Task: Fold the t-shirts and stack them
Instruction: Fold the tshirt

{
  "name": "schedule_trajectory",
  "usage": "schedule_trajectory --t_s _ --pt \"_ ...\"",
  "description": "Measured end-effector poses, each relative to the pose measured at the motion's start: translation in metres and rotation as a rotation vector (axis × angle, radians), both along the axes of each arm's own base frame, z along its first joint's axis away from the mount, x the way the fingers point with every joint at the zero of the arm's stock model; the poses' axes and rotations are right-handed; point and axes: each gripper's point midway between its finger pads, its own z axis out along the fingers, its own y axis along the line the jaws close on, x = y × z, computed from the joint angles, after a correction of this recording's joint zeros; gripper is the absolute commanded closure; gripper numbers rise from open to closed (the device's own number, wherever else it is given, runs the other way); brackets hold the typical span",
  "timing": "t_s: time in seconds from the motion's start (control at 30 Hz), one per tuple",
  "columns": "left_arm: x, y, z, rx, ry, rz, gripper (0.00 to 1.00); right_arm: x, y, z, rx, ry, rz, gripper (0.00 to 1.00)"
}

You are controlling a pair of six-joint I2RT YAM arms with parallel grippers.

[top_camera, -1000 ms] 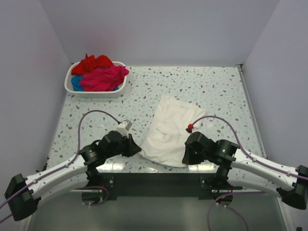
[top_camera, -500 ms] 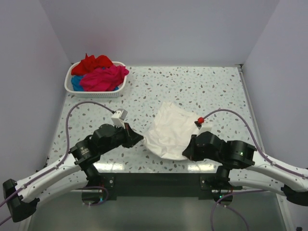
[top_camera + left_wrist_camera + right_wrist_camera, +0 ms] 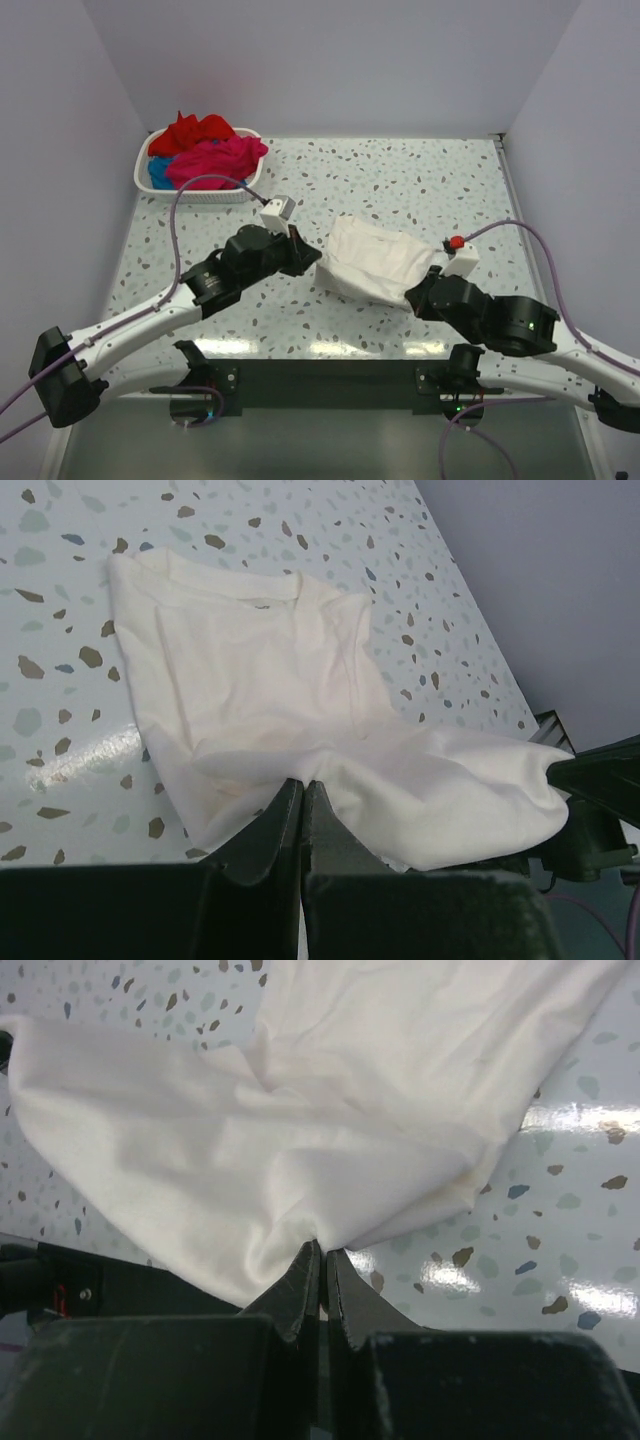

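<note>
The white t-shirt's near part [image 3: 364,284] is spread across both grippers, and its collar end lies flat. My right gripper should go on toward the collar [image 3: 385,229] before it lets go there.
A white t-shirt [image 3: 375,262] lies half folded in the middle of the table, its near part lifted and carried over the far part. No print shows on it. My left gripper [image 3: 316,254] is shut on its left corner [image 3: 300,770]. My right gripper [image 3: 416,292] is shut on its right corner [image 3: 315,1230]. The shirt's collar end lies flat on the table in the left wrist view [image 3: 250,650]. Red [image 3: 196,131], magenta-pink [image 3: 215,160] and blue [image 3: 158,171] t-shirts lie heaped in the basket.
A white slatted basket [image 3: 196,192] stands at the far left corner of the speckled table [image 3: 420,180]. Grey walls close in the left, back and right sides. A dark bar runs along the near edge [image 3: 330,370].
Both grippers have moved away from the near edge, carrying the shirt's near edge up and over toward the far end. The shirt is now shorter and bunched.
</note>
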Motion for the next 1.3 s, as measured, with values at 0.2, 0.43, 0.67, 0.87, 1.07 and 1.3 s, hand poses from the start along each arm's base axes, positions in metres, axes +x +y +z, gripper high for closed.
schedule_trajectory --t_s 0.2,0.43,0.67,0.87,1.07,1.3 --pt "0.023 -0.003 -0.005 -0.013 0.000 0.012 1.00 0.015 -0.021 0.011 -0.051 -0.092 -0.090 1.00" --pt "0.039 -0.003 -0.010 -0.032 0.012 0.000 1.00 0.032 -0.025 0.016 -0.179 -0.149 -0.130 1.00" --pt "0.049 -0.011 -0.027 -0.032 0.042 -0.027 1.00 0.060 -0.040 0.005 -0.270 -0.124 -0.216 1.00" --pt "0.059 -0.017 -0.037 -0.033 0.056 -0.036 1.00 0.080 -0.048 -0.003 -0.292 -0.102 -0.247 1.00" --pt "0.074 -0.022 -0.055 -0.015 0.083 -0.025 1.00 0.102 -0.054 -0.015 -0.319 -0.071 -0.265 1.00" --pt "0.096 -0.032 -0.060 -0.012 0.082 -0.022 1.00 0.125 -0.066 -0.025 -0.317 -0.041 -0.294 1.00"
